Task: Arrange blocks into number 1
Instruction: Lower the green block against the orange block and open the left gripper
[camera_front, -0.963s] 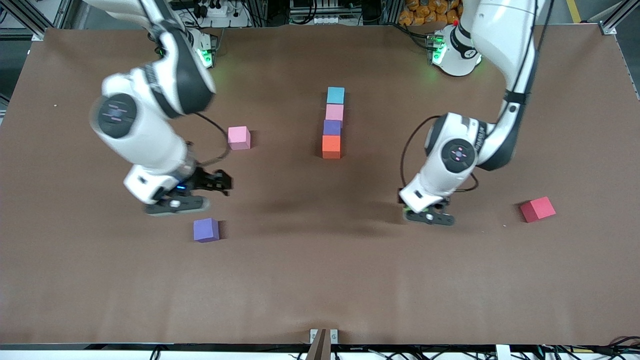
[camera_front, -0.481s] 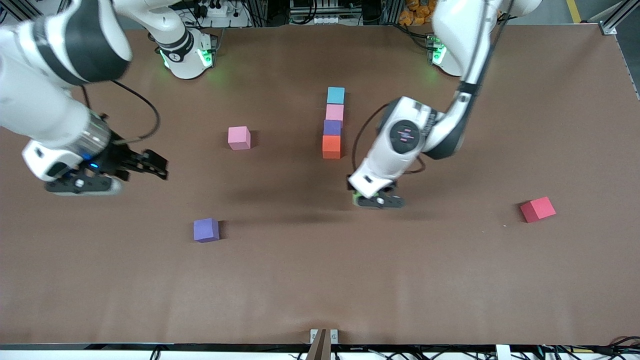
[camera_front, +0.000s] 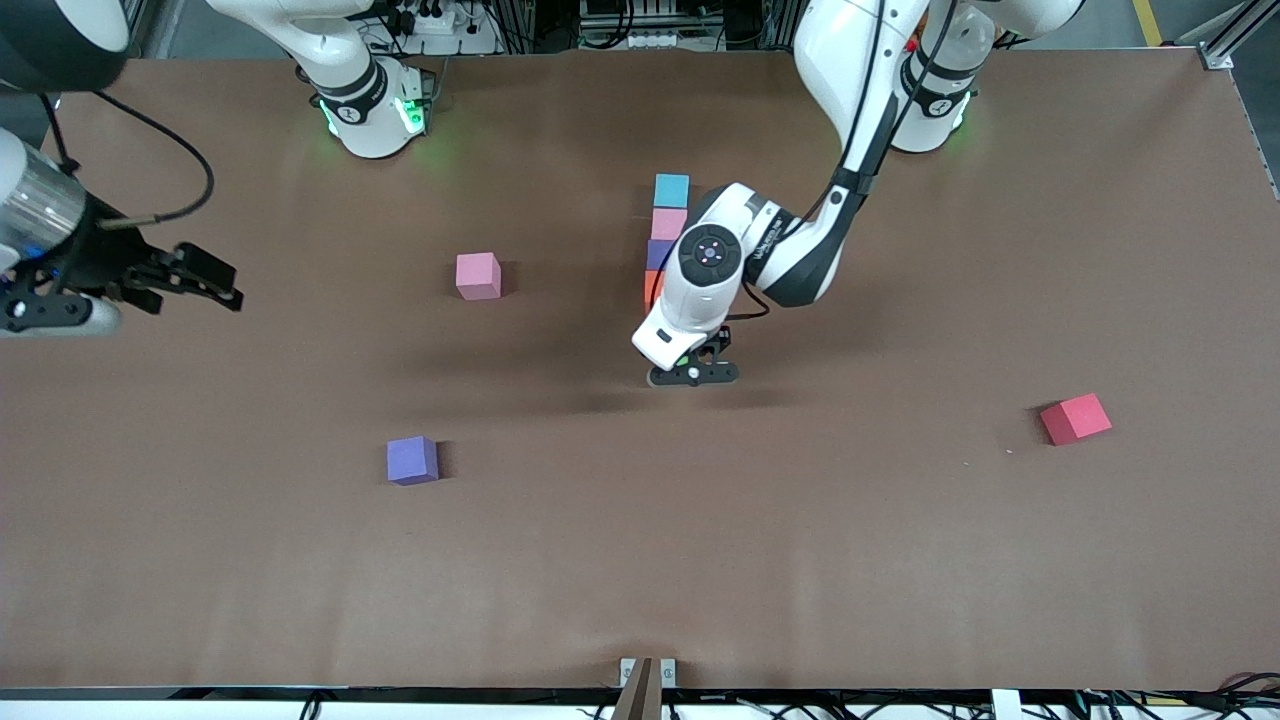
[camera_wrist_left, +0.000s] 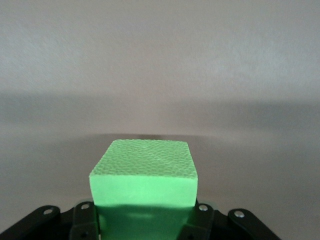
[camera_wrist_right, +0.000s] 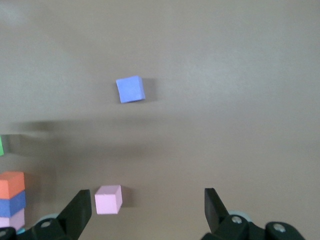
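The green block sits square (camera_wrist_left: 143, 175) and the column's end is open, so the robot's left gripper should go on bringing the green block toward the orange block (camera_front: 651, 288) until the two are in line.
A column of blocks stands mid-table: light blue (camera_front: 672, 190), pink (camera_front: 668, 224), then purple (camera_front: 653, 256) and orange (camera_front: 649, 291), both partly hidden by the left arm. My left gripper (camera_front: 693, 372) (camera_wrist_left: 142, 222) is shut on a green block (camera_wrist_left: 145, 170) (camera_front: 683, 359), over bare table by the column's orange end. A loose pink block (camera_front: 478, 275) (camera_wrist_right: 108, 199) and a loose purple block (camera_front: 412, 460) (camera_wrist_right: 130, 89) lie toward the right arm's end. My right gripper (camera_front: 228, 285) (camera_wrist_right: 146, 200) hangs open and empty over that end's table edge.
A red cube (camera_front: 1075, 418) lies alone toward the left arm's end of the table. The brown table (camera_front: 640, 560) has wide bare room nearer the front camera. The right wrist view catches the orange block (camera_wrist_right: 12, 184) of the column at its edge.
The left arm has carried the green block from the left arm's end toward the column's orange end. The right arm has swung away from the loose purple block, out to the table's edge.
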